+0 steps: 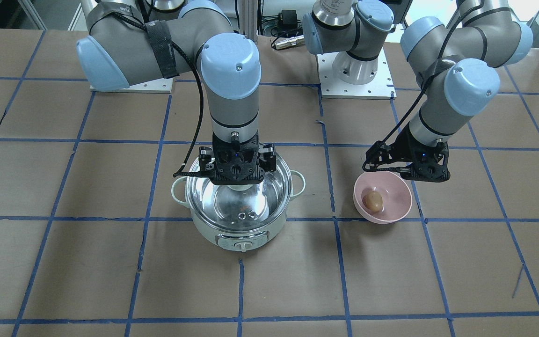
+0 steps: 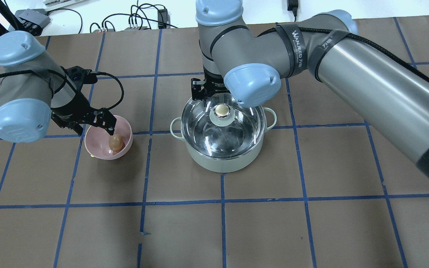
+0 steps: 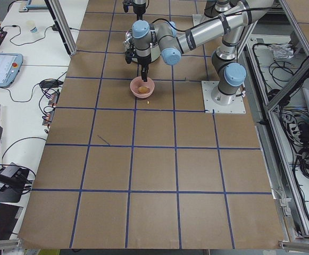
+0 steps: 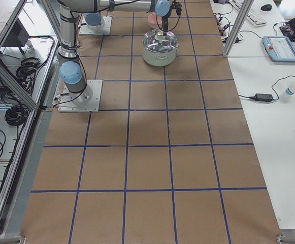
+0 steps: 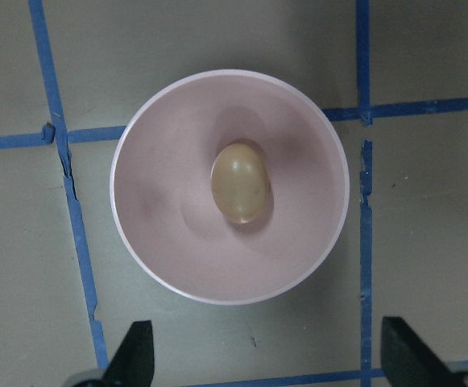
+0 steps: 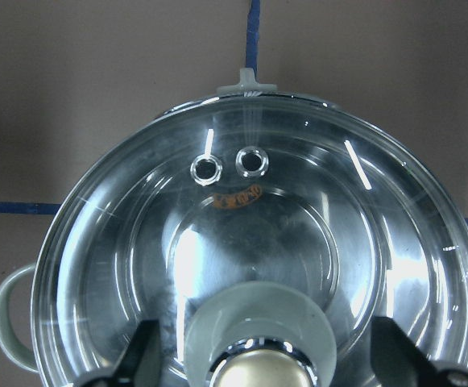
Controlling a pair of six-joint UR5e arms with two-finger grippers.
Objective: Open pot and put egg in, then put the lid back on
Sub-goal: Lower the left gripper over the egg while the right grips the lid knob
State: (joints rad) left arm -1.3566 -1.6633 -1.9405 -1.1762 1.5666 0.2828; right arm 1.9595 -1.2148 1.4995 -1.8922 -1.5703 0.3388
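Note:
The mint-white pot (image 1: 208, 230) should be empty when I take the lid off, because only shiny steel (image 1: 229, 203) shows through the clear glass lid.
The mint-white pot (image 1: 241, 234) stands on the table with the clear glass lid (image 1: 239, 208) on it. The lid's cream-gold knob (image 2: 221, 109) shows from above. My right gripper (image 1: 237, 178) hovers right over the knob, open. In the right wrist view its fingers (image 6: 141, 355) stand wide on either side of the knob (image 6: 258, 375), not touching it. The brown egg (image 1: 373, 200) lies in a pink bowl (image 1: 393, 187). My left gripper (image 2: 93, 128) is open and empty above the bowl's edge. The left wrist view looks down on the egg (image 5: 239, 183).
The pink bowl (image 2: 124, 128) sits about one grid square from the pot (image 2: 222, 160), toward the robot's left. The pot's control dial (image 1: 243, 244) faces away from the robot. Brown table with blue tape grid lies all round.

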